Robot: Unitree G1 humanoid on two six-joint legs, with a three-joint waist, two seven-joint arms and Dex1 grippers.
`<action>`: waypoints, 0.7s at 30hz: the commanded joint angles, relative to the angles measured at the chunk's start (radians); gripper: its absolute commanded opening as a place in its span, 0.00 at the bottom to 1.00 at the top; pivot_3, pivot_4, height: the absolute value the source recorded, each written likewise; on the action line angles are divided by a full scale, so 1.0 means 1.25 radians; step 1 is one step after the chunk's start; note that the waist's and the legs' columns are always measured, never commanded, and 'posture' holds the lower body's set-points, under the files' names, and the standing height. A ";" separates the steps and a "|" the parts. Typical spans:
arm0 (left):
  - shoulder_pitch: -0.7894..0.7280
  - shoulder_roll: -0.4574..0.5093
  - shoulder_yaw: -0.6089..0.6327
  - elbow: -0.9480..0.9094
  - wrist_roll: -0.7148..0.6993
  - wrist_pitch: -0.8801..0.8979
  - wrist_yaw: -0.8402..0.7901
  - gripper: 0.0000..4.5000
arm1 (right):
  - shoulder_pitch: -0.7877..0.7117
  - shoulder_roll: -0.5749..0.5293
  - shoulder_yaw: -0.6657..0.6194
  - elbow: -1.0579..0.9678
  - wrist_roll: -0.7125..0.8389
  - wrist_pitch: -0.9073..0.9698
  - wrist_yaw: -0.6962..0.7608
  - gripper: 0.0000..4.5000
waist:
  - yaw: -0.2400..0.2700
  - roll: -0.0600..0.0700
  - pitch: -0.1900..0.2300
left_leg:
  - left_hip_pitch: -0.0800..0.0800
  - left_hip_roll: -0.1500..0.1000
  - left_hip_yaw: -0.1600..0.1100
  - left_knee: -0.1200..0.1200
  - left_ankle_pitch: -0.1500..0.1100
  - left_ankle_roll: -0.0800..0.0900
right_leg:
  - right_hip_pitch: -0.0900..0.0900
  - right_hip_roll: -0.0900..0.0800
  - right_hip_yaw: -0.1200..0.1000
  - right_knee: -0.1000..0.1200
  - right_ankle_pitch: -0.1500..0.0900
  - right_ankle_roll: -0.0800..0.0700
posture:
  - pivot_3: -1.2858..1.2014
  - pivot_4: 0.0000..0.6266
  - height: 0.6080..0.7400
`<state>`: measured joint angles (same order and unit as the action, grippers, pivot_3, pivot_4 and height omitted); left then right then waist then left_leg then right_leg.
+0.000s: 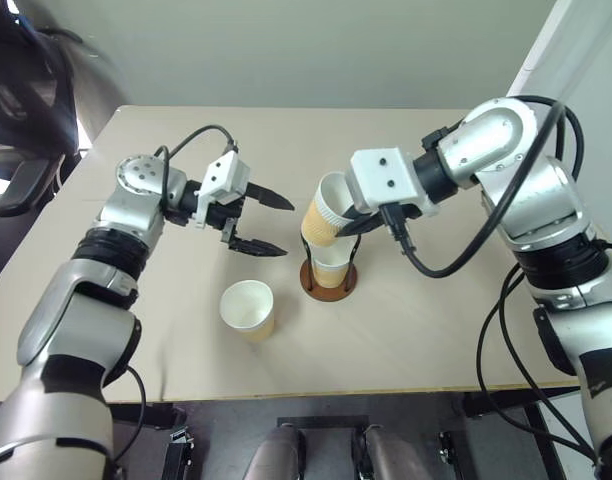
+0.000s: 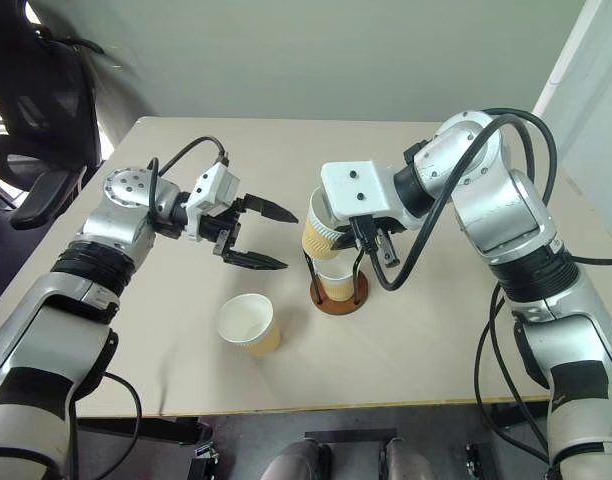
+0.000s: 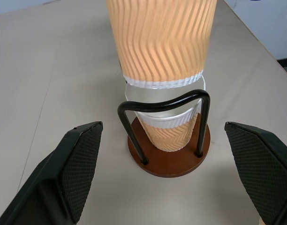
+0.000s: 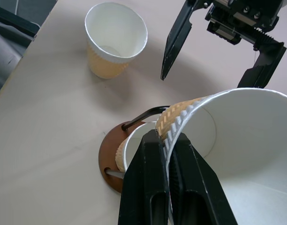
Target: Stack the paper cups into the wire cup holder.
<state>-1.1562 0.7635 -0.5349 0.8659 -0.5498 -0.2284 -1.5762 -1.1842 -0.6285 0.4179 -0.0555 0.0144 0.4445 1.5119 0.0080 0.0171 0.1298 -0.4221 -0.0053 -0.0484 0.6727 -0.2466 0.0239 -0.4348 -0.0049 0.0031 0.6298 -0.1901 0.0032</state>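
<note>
The loose cup [image 1: 248, 309] gets narrower toward its bottom [image 1: 257, 333], so it will go down almost to its rim when I lower it into the stacked cups.
My right gripper [image 4: 168, 136] is shut on the rim of a paper cup [image 1: 324, 212], one finger inside the rim and one outside. This cup hangs tilted just above the wire cup holder [image 1: 329, 284], its bottom over the mouth of a second cup [image 1: 332, 266] that stands inside the black wire loops. A third cup [image 1: 248, 308] stands upright on the table in front and to the left of the holder. My left gripper [image 1: 286, 227] is open to the left of the holder, pointing at it, with nothing between its fingers [image 3: 82, 164].
The beige table [image 1: 436, 330] ends at a front edge just below the loose cup. A black office chair [image 2: 46, 110] stands off the table's far left corner. A white panel [image 1: 586, 60] rises at the far right.
</note>
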 commanded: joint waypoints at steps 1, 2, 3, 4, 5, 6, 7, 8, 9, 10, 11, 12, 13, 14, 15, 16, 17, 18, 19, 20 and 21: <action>-0.004 0.016 0.001 -0.028 -0.016 0.007 -0.031 1.00 | -0.007 -0.012 0.004 -0.009 -0.005 -0.019 0.003 0.01 | 0.000 0.000 0.000 | 0.000 0.000 0.000 0.000 0.000 0.000 | 0.000 0.000 0.000 0.000 0.000 0.000 | 0.52 0.24 1.00; -0.003 0.017 0.001 -0.031 -0.017 0.009 -0.031 1.00 | -0.005 -0.016 0.005 -0.011 -0.005 -0.020 0.005 0.01 | 0.000 0.000 0.000 | 0.000 0.000 0.000 0.000 0.000 0.000 | 0.000 0.000 0.000 0.000 0.000 0.000 | 0.52 0.24 1.00; -0.003 0.018 0.001 -0.032 -0.018 0.010 -0.031 1.00 | -0.004 -0.018 0.006 -0.012 -0.005 -0.021 0.007 0.01 | 0.000 0.000 0.000 | 0.000 0.000 0.000 0.000 0.000 0.000 | 0.000 0.000 0.000 0.000 0.000 0.000 | 0.52 0.24 1.00; -0.003 0.018 0.000 -0.033 -0.018 0.011 -0.031 1.00 | -0.003 -0.020 0.007 -0.014 -0.005 -0.021 0.007 0.01 | 0.000 0.000 0.000 | 0.000 0.000 0.000 0.000 0.000 0.000 | 0.000 0.000 0.000 0.000 0.000 0.000 | 0.52 0.24 1.00; -0.003 0.018 0.000 -0.033 -0.018 0.011 -0.031 1.00 | -0.002 -0.021 0.009 -0.015 -0.005 -0.022 0.008 0.01 | 0.000 0.000 0.000 | 0.000 0.000 0.000 0.000 0.000 0.000 | 0.000 0.000 0.000 0.000 0.000 0.000 | 0.52 0.24 1.00; -0.003 0.018 -0.001 -0.034 -0.019 0.012 -0.031 1.00 | -0.001 -0.023 0.010 -0.017 -0.006 -0.022 0.008 0.01 | 0.000 0.000 0.000 | 0.000 0.000 0.000 0.000 0.000 0.000 | 0.000 0.000 0.000 0.000 0.000 0.000 | 0.52 0.24 1.00; -0.003 0.018 -0.001 -0.035 -0.019 0.012 -0.031 1.00 | 0.000 -0.024 0.012 -0.019 -0.006 -0.023 0.008 0.01 | 0.000 0.000 0.000 | 0.000 0.000 0.000 0.000 0.000 0.000 | 0.000 0.000 0.000 0.000 0.000 0.000 | 0.52 0.24 1.00; -0.002 0.018 -0.001 -0.036 -0.020 0.013 -0.031 1.00 | 0.002 -0.025 0.014 -0.021 -0.006 -0.023 0.009 0.01 | 0.000 0.000 0.000 | 0.000 0.000 0.000 0.000 0.000 0.000 | 0.000 0.000 0.000 0.000 0.000 0.000 | 0.52 0.24 1.00; -0.002 0.018 -0.002 -0.037 -0.020 0.014 -0.031 1.00 | 0.004 -0.026 0.017 -0.023 -0.006 -0.024 0.010 0.01 | 0.000 0.000 0.000 | 0.000 0.000 0.000 0.000 0.000 0.000 | 0.000 0.000 0.000 0.000 0.000 0.000 | 0.52 0.24 1.00; -0.002 0.018 -0.003 -0.038 -0.021 0.014 -0.031 1.00 | 0.007 -0.027 0.020 -0.027 -0.005 -0.025 0.010 0.01 | 0.000 0.000 0.000 | 0.000 0.000 0.000 0.000 0.000 0.000 | 0.000 0.000 0.000 0.000 0.000 0.000 | 0.52 0.24 1.00; -0.002 0.018 -0.003 -0.038 -0.021 0.014 -0.031 1.00 | 0.009 -0.028 0.023 -0.029 -0.005 -0.025 0.011 0.01 | 0.000 0.000 0.000 | 0.000 0.000 0.000 0.000 0.000 0.000 | 0.000 0.000 0.000 0.000 0.000 0.000 | 0.52 0.24 1.00; -0.001 0.018 -0.004 -0.039 -0.022 0.015 -0.031 1.00 | 0.011 -0.028 0.026 -0.032 -0.005 -0.027 0.011 0.01 | 0.000 0.000 0.000 | 0.000 0.000 0.000 0.000 0.000 0.000 | 0.000 0.000 0.000 0.000 0.000 0.000 | 0.52 0.24 1.00; -0.001 0.019 -0.004 -0.040 -0.023 0.016 -0.031 1.00 | 0.012 -0.028 0.028 -0.033 -0.006 -0.029 0.011 0.01 | 0.000 0.000 0.000 | 0.000 0.000 0.000 0.000 0.000 0.000 | 0.000 0.000 0.000 0.000 0.000 0.000 | 0.52 0.24 1.00; 0.000 0.019 -0.005 -0.041 -0.023 0.016 -0.031 1.00 | 0.014 -0.029 0.031 -0.035 -0.008 -0.032 0.011 0.01 | 0.000 0.000 0.000 | 0.000 0.000 0.000 0.000 0.000 0.000 | 0.000 0.000 0.000 0.000 0.000 0.000 | 0.52 0.24 1.00; 0.001 0.020 -0.005 -0.042 -0.024 0.017 -0.031 1.00 | 0.017 -0.030 0.036 -0.035 -0.012 -0.038 0.011 0.01 | 0.000 0.000 0.000 | 0.000 0.000 0.000 0.000 0.000 0.000 | 0.000 0.000 0.000 0.000 0.000 0.000 | 0.52 0.24 1.00; 0.002 0.020 -0.006 -0.043 -0.025 0.018 -0.031 1.00 | 0.019 -0.031 0.039 -0.033 -0.016 -0.044 0.011 0.01 | 0.000 0.000 0.000 | 0.000 0.000 0.000 0.000 0.000 0.000 | 0.000 0.000 0.000 0.000 0.000 0.000 | 0.52 0.24 1.00; 0.002 0.020 -0.006 -0.044 -0.025 0.018 -0.031 1.00 | 0.020 -0.031 0.042 -0.030 -0.021 -0.052 0.010 0.01 | 0.000 0.000 0.000 | 0.000 0.000 0.000 0.000 0.000 0.000 | 0.000 0.000 0.000 0.000 0.000 0.000 | 0.52 0.24 1.00; 0.002 0.021 -0.007 -0.044 -0.025 0.018 -0.031 1.00 | 0.021 -0.031 0.044 -0.028 -0.024 -0.056 0.010 0.01 | 0.000 0.000 0.000 | 0.000 0.000 0.000 0.000 0.000 0.000 | 0.000 0.000 0.000 0.000 0.000 0.000 | 0.52 0.24 1.00; 0.003 0.021 -0.007 -0.045 -0.026 0.019 -0.031 1.00 | 0.021 -0.032 0.045 -0.024 -0.027 -0.062 0.011 0.01 | 0.000 0.000 0.000 | 0.000 0.000 0.000 0.000 0.000 0.000 | 0.000 0.000 0.000 0.000 0.000 0.000 | 0.52 0.24 1.00; 0.004 0.022 -0.007 -0.047 -0.026 0.020 -0.031 1.00 | 0.021 -0.032 0.046 -0.023 -0.029 -0.065 0.011 0.01 | 0.000 0.000 0.000 | 0.000 0.000 0.000 0.000 0.000 0.000 | 0.000 0.000 0.000 0.000 0.000 0.000 | 0.52 0.24 1.00; 0.004 0.022 -0.007 -0.047 -0.027 0.020 -0.031 1.00 | 0.020 -0.033 0.047 -0.020 -0.031 -0.069 0.012 0.01 | 0.000 0.000 0.000 | 0.000 0.000 0.000 0.000 0.000 0.000 | 0.000 0.000 0.000 0.000 0.000 0.000 | 0.52 0.24 1.00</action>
<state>-1.1497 0.7725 -0.5530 0.8319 -0.5643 -0.2077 -1.5774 -1.1492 -0.6601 0.4835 -0.0677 -0.0147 0.3744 1.5219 0.0078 0.0171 0.1298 -0.4221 -0.0053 -0.0485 0.6728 -0.2466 0.0240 -0.4348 -0.0050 0.0031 0.6300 -0.1901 0.0033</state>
